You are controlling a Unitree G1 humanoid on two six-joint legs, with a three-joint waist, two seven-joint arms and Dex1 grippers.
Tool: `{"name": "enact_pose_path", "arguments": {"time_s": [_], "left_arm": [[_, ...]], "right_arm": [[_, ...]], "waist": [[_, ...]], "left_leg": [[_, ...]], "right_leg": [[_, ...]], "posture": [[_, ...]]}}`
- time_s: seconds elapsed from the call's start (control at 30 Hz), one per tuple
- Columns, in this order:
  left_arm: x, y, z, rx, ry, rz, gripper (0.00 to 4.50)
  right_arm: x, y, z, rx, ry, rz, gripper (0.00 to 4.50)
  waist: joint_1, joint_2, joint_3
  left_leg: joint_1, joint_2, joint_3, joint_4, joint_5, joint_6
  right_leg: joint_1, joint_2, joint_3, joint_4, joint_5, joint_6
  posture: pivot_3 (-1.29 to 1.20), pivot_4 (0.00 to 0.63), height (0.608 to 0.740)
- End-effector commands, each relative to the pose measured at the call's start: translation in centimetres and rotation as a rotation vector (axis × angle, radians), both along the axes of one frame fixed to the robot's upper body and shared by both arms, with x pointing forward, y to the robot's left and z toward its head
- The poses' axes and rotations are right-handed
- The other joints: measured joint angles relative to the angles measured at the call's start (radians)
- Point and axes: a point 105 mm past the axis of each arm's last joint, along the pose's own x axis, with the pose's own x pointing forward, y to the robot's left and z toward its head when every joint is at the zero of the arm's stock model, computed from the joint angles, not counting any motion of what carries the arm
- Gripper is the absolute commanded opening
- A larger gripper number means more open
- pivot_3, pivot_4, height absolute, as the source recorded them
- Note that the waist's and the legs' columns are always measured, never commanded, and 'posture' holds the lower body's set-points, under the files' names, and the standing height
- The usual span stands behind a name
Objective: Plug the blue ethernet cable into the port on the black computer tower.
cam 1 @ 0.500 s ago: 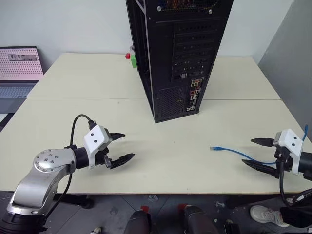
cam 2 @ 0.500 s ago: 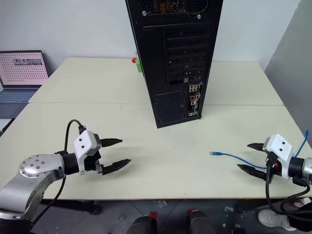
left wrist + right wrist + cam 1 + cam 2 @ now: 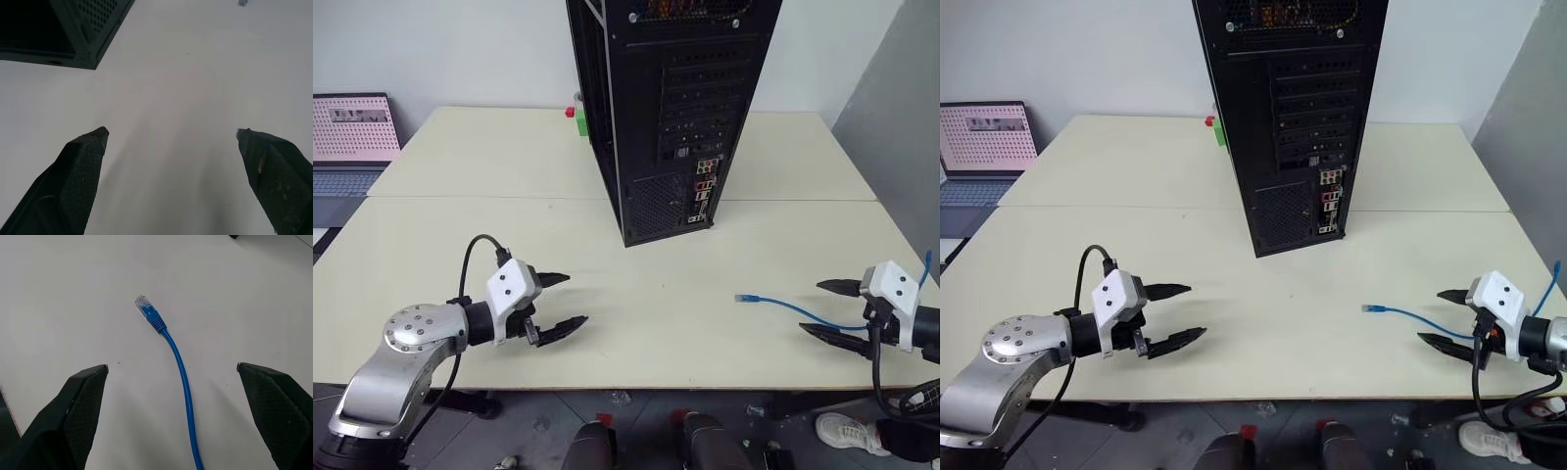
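The blue ethernet cable's far tip [image 3: 928, 258] is lying loose behind the robot's right gripper, so that tip will drag along when the robot carries the cable's clear plug [image 3: 744, 298].
The black computer tower [image 3: 671, 108] stands upright at the middle back of the table, rear panel facing me. The port is somewhere in the small connector cluster [image 3: 703, 191] low on that panel; I cannot pick it out. The blue ethernet cable [image 3: 783, 305] lies on the table at the right, its clear plug [image 3: 144, 306] pointing left. From there it runs back between the fingers of my right gripper [image 3: 810, 305], which is open and not touching it. My left gripper [image 3: 576, 299] hovers open over bare table at the front left, holding nothing.
An open laptop [image 3: 350, 137] sits beyond the table's left edge. Small red and green blocks [image 3: 576, 117] lie behind the tower. A grey wall [image 3: 901, 117] stands at the far right. The table's front edge [image 3: 636, 388] runs just below both grippers.
My left gripper has shifted slightly to the right and toward the front edge. The right gripper and the cable lie as before.
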Motion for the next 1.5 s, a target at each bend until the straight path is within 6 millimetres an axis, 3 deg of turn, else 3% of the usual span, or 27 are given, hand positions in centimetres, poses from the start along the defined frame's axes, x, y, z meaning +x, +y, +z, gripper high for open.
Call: {"name": "enact_pose_path", "arguments": {"time_s": [0.03,0.3,0.57,0.7,0.97,1.17,1.23,1.5], "left_arm": [[-0.3,-1.6,1.0,0.005,-0.028,-0.057,4.47],[-1.2,-5.0,1.3,-0.002,-0.020,-0.239,4.47],[-1.5,-6.4,1.3,0.009,-0.034,-0.319,4.47],[-1.5,-6.5,1.2,0.006,-0.034,-0.325,4.50],[-1.2,-6.5,0.4,0.036,-0.054,-0.329,4.50],[-0.4,-7.3,0.7,-0.014,-0.071,-0.318,4.50],[-0.3,-8.0,0.7,-0.056,-0.056,-0.328,4.50],[1.8,-10.0,-0.8,0.002,-0.042,-0.388,4.50]], "right_arm": [[0.5,1.0,0.3,-0.006,-0.037,0.017,4.50],[2.5,2.3,-2.0,0.013,-0.024,0.010,4.50],[4.7,2.2,-4.9,0.015,0.030,0.001,4.50],[4.7,1.6,-5.2,-0.005,0.058,0.004,3.81],[4.1,1.3,-5.6,-0.051,0.099,0.045,1.72],[4.1,2.6,-4.8,-0.055,0.077,0.101,0.56],[4.3,4.0,-4.0,-0.036,0.060,0.134,0.09],[4.1,10.8,-1.5,-0.006,0.026,0.303,0.03]], "waist": [[0.000,0.000,0.000],[-0.002,0.000,0.000],[0.000,0.000,0.000],[-0.001,0.000,0.000],[0.000,0.000,0.000],[0.000,0.000,0.000],[0.000,0.000,-0.001],[-0.002,0.000,0.000]], "left_leg": [[0.000,0.000,0.000,0.000,0.000,0.000],[0.000,-0.001,0.000,0.000,0.000,0.000],[0.001,-0.001,0.001,0.001,0.000,0.000],[0.001,-0.001,0.000,0.001,0.000,0.000],[0.002,-0.001,0.000,0.001,0.000,0.000],[0.003,-0.001,0.000,0.001,0.000,0.000],[0.003,-0.001,0.000,0.001,0.000,0.000],[0.003,-0.001,-0.001,0.001,0.000,0.000]], "right_leg": [[0.000,0.000,0.000,0.000,0.000,0.000],[0.000,0.000,0.000,0.000,0.000,0.000],[0.001,0.000,0.000,0.000,0.000,0.000],[0.001,0.001,0.000,0.001,0.001,-0.002],[0.001,0.000,0.000,0.001,0.002,-0.003],[0.003,0.000,0.000,0.001,0.001,-0.002],[0.003,0.000,0.000,0.001,0.001,-0.002],[0.002,0.002,-0.001,0.001,0.002,-0.003]], "posture": [[0.00,0.150,0.740],[0.00,0.150,0.740],[0.00,0.150,0.740],[0.00,0.150,0.740],[0.00,0.150,0.740],[0.00,0.150,0.740],[0.00,0.150,0.740],[0.00,0.150,0.740]]}}
